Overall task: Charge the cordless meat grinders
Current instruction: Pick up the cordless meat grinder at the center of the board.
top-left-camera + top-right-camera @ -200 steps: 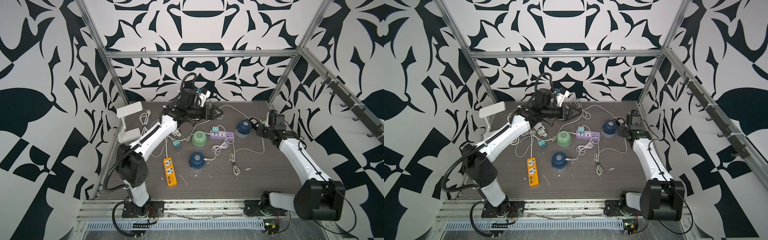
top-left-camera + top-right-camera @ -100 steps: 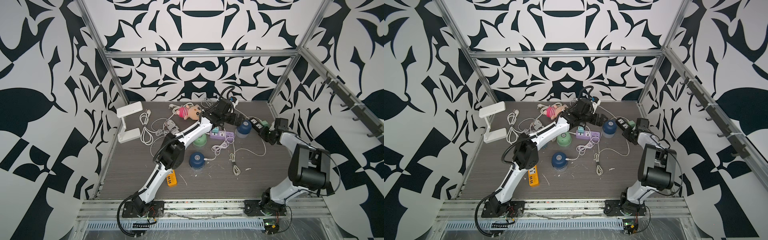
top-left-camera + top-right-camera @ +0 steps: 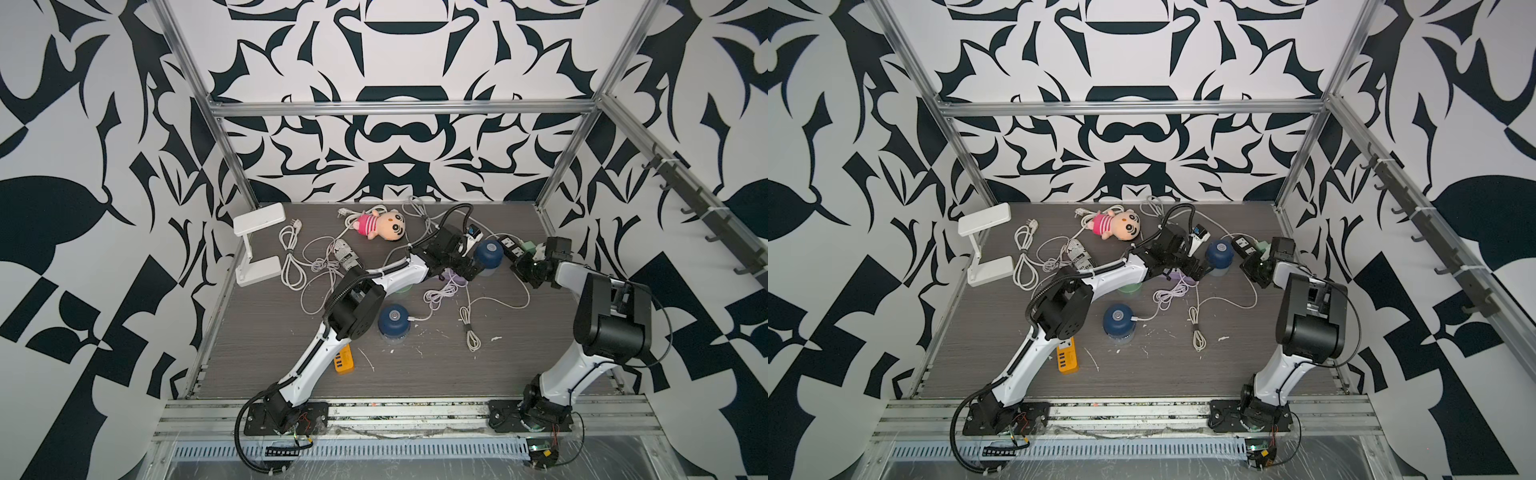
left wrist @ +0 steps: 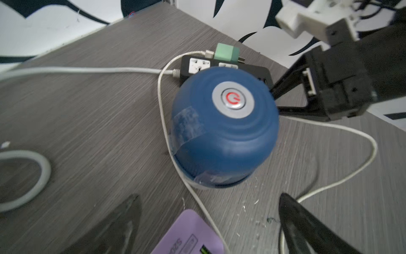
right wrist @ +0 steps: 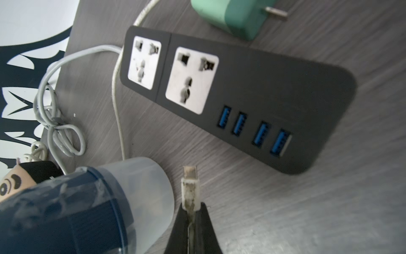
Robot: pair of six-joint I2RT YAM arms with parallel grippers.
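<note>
The back dark blue grinder (image 3: 488, 253) lacks room beside the black power strip, so my left gripper should move it to the open front (image 3: 425, 340) before the USB plug goes in.
One dark blue meat grinder (image 3: 488, 254) (image 4: 224, 127) stands at the back right, its button ring lit red. My left gripper (image 4: 208, 195) is open just in front of it, above the purple power strip (image 4: 189, 235). My right gripper (image 5: 190, 206) is shut on a white USB plug (image 5: 190, 187), low beside that grinder's clear cup (image 5: 140, 187) and pointing at the black power strip (image 5: 241, 94). A second dark blue grinder (image 3: 393, 319) stands mid-table with a white cable in its side. The mint green grinder (image 3: 1128, 288) is mostly hidden under my left arm.
A teal plug adapter (image 5: 230, 15) lies behind the black strip. An orange power strip (image 3: 344, 359) lies under my left arm. A plush doll (image 3: 382, 224), a white stand (image 3: 257, 245) and loose white cables (image 3: 291, 257) fill the back left.
My left arm swung from the back centre across to the back-right blue grinder, uncovering the doll. My right arm folded back, its gripper staying by the black strip.
</note>
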